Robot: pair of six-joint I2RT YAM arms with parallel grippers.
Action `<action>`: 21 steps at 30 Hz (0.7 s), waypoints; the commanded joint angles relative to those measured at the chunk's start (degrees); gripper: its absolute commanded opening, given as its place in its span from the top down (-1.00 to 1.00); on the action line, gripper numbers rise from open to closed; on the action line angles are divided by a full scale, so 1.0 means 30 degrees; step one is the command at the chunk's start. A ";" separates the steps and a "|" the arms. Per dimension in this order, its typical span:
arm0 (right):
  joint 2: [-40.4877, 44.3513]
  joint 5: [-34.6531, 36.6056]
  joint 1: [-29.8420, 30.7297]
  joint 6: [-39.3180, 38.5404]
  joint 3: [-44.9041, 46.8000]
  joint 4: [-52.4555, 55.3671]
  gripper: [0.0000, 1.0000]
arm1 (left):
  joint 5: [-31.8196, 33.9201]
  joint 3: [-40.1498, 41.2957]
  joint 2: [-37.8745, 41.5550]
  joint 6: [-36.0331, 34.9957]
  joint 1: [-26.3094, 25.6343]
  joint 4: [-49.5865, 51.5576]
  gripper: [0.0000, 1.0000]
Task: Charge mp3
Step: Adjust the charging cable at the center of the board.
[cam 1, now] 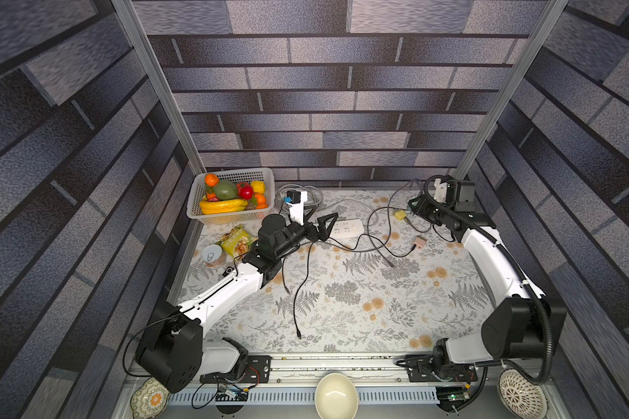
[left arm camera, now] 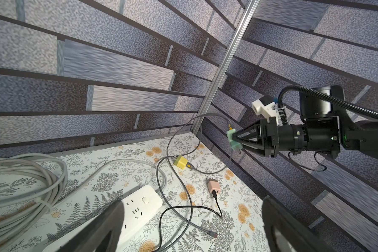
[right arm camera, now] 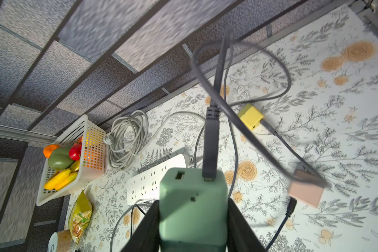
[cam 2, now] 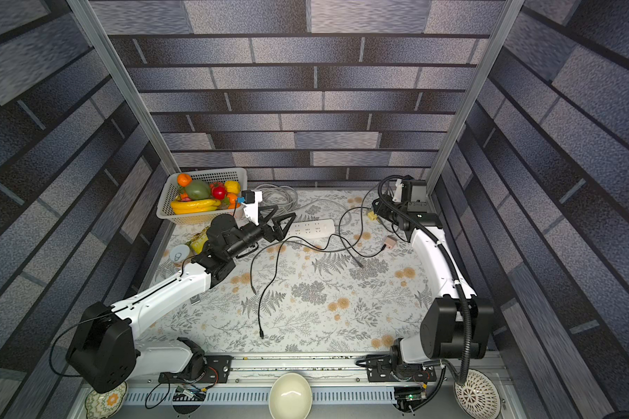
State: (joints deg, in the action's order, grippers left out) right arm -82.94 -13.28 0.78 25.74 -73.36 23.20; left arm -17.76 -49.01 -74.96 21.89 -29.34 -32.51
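Observation:
The green charger is hanging at the back corner, a long way from my left gripper, so next my right gripper moves it toward the power strip (cam 1: 347, 228) and passes it over.
My right gripper (cam 1: 411, 208) (right arm camera: 193, 201) hangs above the table's back right corner, shut on a green charger (right arm camera: 192, 205) (left arm camera: 234, 139). A dark cable (right arm camera: 211, 139) is plugged into the charger's top. My left gripper (cam 1: 329, 228) (left arm camera: 192, 200) is open and holds nothing, hovering over the left end of the white power strip (cam 1: 347, 228) (left arm camera: 140, 209). A small black device, apparently the mp3 (cam 1: 227, 271), lies by the left forearm near the can.
A yellow charger (cam 1: 400, 215) and a pink charger (cam 1: 419, 242) lie cabled at back right. Black cables (cam 1: 298, 308) trail across the middle. A grey cable coil (cam 1: 298, 197), fruit basket (cam 1: 229, 174), snack bag (cam 1: 236, 241) and can (cam 1: 213, 254) crowd the back left.

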 commanded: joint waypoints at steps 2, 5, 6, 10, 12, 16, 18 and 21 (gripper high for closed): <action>0.0172 -0.0774 -0.0544 0.0495 0.1187 0.1760 0.85 | 0.0236 0.0458 0.0750 -0.0555 0.0201 0.0310 -1.00; -0.0290 -0.2445 -0.0603 0.0591 0.2559 0.2591 0.84 | 0.0236 0.0545 0.0763 -0.0616 0.0201 0.0688 -1.00; -0.0333 -0.3210 -0.0588 0.0778 0.3091 0.2537 0.84 | 0.0280 0.0590 0.0816 -0.0661 0.0212 0.0798 -0.99; 0.0311 -0.7119 0.0042 0.2358 0.3562 0.1246 0.86 | 0.0129 0.0609 0.0550 -0.0567 0.0172 0.0767 -1.00; 0.0751 -0.8329 0.0755 0.2799 0.1626 0.1383 0.83 | -0.0204 0.0398 0.0201 -0.0471 0.0030 0.0673 -1.00; 0.0670 -0.9283 0.1353 0.3797 -0.5205 0.2374 0.77 | -0.0539 -0.0133 -0.0346 -0.0713 -0.0655 0.0525 -1.00; -0.0381 -0.9301 0.1320 0.3925 -0.9435 0.3343 0.74 | -0.0519 -0.0298 -0.0454 -0.0847 -0.0931 0.0525 -1.00; -0.3395 -0.8896 0.1240 0.3707 -1.6902 0.6331 0.73 | -0.0411 -0.0418 -0.0524 -0.0632 -0.1066 0.0554 -1.00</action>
State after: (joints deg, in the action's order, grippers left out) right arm -88.71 -37.63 4.89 36.29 -111.72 35.88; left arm -18.20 -48.16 -76.38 21.04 -32.18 -30.46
